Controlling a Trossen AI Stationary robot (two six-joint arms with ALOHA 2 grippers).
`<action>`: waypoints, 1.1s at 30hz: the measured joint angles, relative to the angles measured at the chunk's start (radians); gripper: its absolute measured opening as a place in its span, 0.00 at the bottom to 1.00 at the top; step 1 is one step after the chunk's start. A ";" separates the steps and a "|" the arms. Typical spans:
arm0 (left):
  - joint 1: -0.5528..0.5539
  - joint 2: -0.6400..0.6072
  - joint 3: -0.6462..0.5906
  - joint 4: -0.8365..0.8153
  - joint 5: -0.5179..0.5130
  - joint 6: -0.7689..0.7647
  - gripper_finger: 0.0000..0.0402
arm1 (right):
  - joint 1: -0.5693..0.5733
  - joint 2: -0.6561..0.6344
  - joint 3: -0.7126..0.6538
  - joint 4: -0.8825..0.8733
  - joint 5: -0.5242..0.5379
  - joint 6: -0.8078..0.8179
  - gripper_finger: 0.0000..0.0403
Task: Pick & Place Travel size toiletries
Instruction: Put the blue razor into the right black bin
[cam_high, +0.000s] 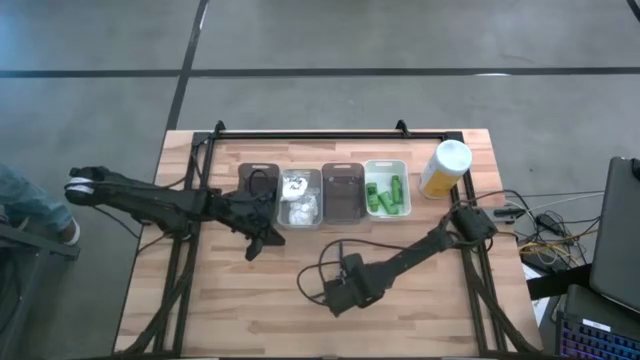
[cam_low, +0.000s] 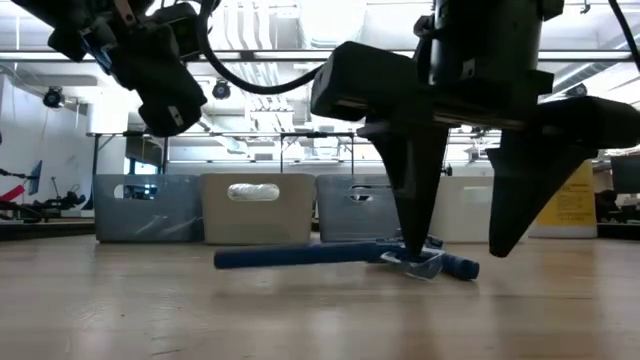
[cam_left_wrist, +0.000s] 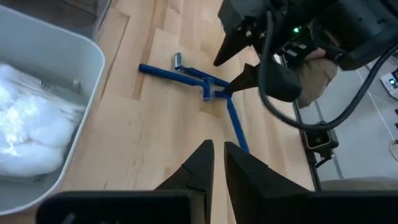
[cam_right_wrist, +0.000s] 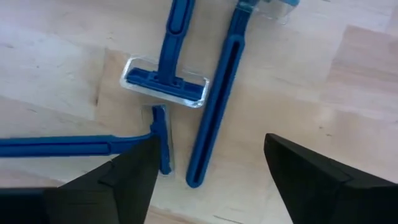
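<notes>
A razor head (cam_right_wrist: 163, 138) crowds the middle razor's handle (cam_right_wrist: 209, 134) where my right gripper's finger must go, so next I nudge that razor head aside and take the middle razor's handle.
Three thin blue razors lie flat on the wooden table, crossing each other (cam_right_wrist: 214, 106), (cam_right_wrist: 168, 56), (cam_right_wrist: 68, 147); they also show in the left wrist view (cam_left_wrist: 186, 71) and the low view (cam_low: 300, 256). My right gripper (cam_right_wrist: 210, 140) is open, points down and stands over them, one finger on each side of one razor's handle (cam_low: 458, 245). My left gripper (cam_left_wrist: 217, 163) is slightly open and empty. It hangs above the table to the razors' left, in front of the bins (cam_high: 262, 240). White packets (cam_high: 298, 198) and green bottles (cam_high: 386, 193) lie in bins. My right gripper's one fingertip (cam_low: 416, 248) comes down at the clear cover on a razor head (cam_low: 425, 264). I cannot tell whether it touches it. The other finger (cam_low: 505, 235) ends above the table.
Four bins stand in a row at the back: two dark ones (cam_high: 258, 180) (cam_high: 342, 190), one with white packets (cam_high: 312, 210) and a white one with green bottles (cam_high: 388, 165). A yellow canister with a white lid (cam_high: 445, 168) stands to their right. Cables run behind the right arm.
</notes>
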 joint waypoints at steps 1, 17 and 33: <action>0.000 0.000 -0.002 -0.002 -0.001 -0.001 0.10 | 0.000 -0.001 -0.009 0.015 0.000 -0.001 0.69; 0.000 0.000 -0.003 0.008 -0.029 -0.013 0.10 | 0.002 -0.039 -0.023 0.112 0.012 -0.053 0.58; 0.001 0.000 -0.003 0.006 -0.048 -0.011 0.10 | 0.003 -0.027 -0.034 0.049 0.079 0.025 0.77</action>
